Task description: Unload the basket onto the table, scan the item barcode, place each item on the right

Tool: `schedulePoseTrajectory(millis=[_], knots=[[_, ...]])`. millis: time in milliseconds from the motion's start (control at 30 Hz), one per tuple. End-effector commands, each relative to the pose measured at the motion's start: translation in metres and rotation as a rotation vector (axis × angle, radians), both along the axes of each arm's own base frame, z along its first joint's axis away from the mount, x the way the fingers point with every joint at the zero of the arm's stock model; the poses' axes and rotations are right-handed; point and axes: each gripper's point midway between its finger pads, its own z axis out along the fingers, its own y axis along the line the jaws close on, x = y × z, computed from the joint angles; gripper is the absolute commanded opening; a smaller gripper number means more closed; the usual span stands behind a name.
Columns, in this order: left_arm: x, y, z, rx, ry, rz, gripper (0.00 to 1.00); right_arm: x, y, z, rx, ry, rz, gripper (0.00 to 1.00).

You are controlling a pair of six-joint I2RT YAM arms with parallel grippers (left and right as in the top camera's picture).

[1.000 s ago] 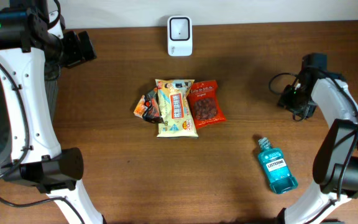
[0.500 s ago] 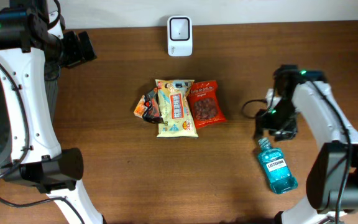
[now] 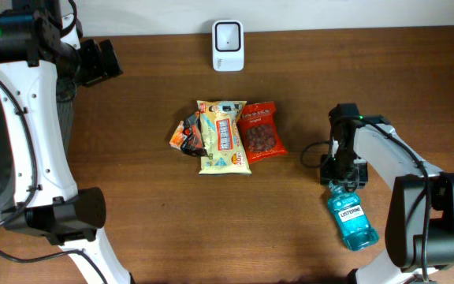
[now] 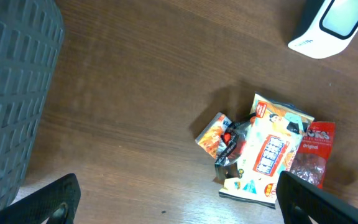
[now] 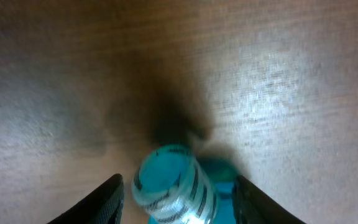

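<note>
The Listerine bottle's cap (image 5: pixel 165 171) is slanted between the fingers of the robot's right gripper, so next the right gripper opens and grips the cap straight on before it carries the bottle to the scanner (image 3: pixel 228 49).
A blue Listerine mouthwash bottle (image 3: pixel 352 222) lies on the wooden table at the right, its cap pointing toward the back. My right gripper (image 3: pixel 344 178) hangs over that cap. In the right wrist view the cap (image 5: pixel 171 186) sits between the two dark fingers (image 5: pixel 99 202) with a gap on each side, so the right gripper (image 5: pixel 178 208) is open around it. A white barcode scanner (image 3: pixel 228 45) stands at the back centre. My left gripper (image 3: pixel 101 61) is at the far back left, open and holding nothing (image 4: pixel 179 205).
A yellow snack pack (image 3: pixel 224 138), a red bag (image 3: pixel 262 132) and a small orange packet (image 3: pixel 184 136) lie bunched at the table's middle. A dark grey bin (image 4: pixel 11 93) stands off the left edge. The scanner (image 4: pixel 337 25) shows at the left wrist view's top right.
My right arm has swung from the far right edge inward and forward, down onto the bottle's cap. The left arm and the snack packs have not moved.
</note>
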Motion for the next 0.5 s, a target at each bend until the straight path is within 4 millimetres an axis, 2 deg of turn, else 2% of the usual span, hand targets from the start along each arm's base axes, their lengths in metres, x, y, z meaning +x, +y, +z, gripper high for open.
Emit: schedulePoseTrajectory(millis=[0, 67, 233, 333, 400, 433, 467], knots=[[-0.001, -0.001, 0.003, -0.004, -0.009, -0.013, 0.99, 0.004, 0.001, -0.001, 0.006, -0.019, 0.014, 0.54], [-0.001, -0.001, 0.003, -0.004, -0.009, -0.013, 0.99, 0.003, 0.001, -0.004, 0.007, -0.012, 0.017, 0.44], [-0.001, -0.001, 0.003, -0.004, -0.009, -0.013, 0.99, -0.01, 0.001, -0.013, 0.01, 0.021, 0.044, 0.41], [-0.001, -0.001, 0.003, -0.004, -0.009, -0.013, 0.99, -0.013, 0.012, -0.014, 0.081, 0.028, 0.068, 0.41], [-0.001, -0.001, 0.003, -0.004, -0.009, -0.013, 0.99, -0.009, 0.013, -0.015, 0.082, 0.013, 0.068, 0.41], [-0.001, -0.001, 0.003, -0.004, -0.009, -0.013, 0.99, -0.008, 0.013, -0.015, 0.082, 0.009, 0.068, 0.39], [-0.001, -0.001, 0.003, -0.004, -0.009, -0.013, 0.99, -0.007, 0.013, -0.015, 0.084, 0.002, 0.068, 0.31]])
